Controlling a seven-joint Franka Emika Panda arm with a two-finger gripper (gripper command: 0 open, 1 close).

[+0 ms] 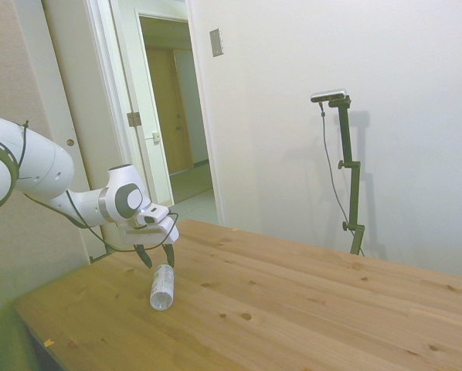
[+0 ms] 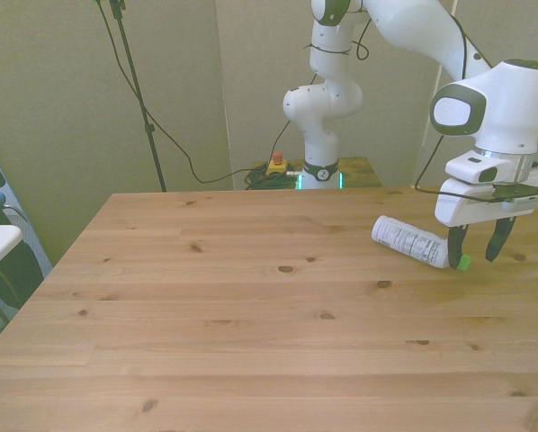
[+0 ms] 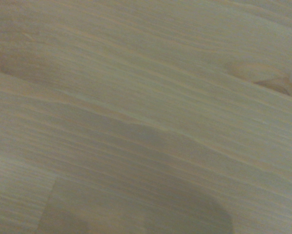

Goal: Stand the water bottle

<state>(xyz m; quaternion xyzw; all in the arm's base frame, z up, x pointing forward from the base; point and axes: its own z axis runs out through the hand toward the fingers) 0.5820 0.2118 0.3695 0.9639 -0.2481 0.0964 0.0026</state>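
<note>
The water bottle's end (image 2: 380, 229) away from the cap is wide and blunt, so the water bottle will keep standing once I put it upright and open my gripper.
The water bottle (image 2: 411, 241) lies on its side on the wooden table (image 2: 251, 315), toward the back on the front view's right side. It is clear plastic with a white printed label, and its green cap (image 2: 463, 263) points toward the camera and to the right. My gripper (image 2: 474, 247) hangs open right over the cap end, with one finger close beside the cap and the other further right. From the side, the bottle (image 1: 162, 286) lies just below my gripper (image 1: 156, 257), and its cap end is tucked under the fingers. The wrist view holds only blurred table wood (image 3: 136, 73).
The table's far edge in the front view runs close behind the gripper. Bare wood stretches across the table (image 1: 308, 309) to the front view's left. An open doorway (image 1: 173, 116) is in the wall behind the arm.
</note>
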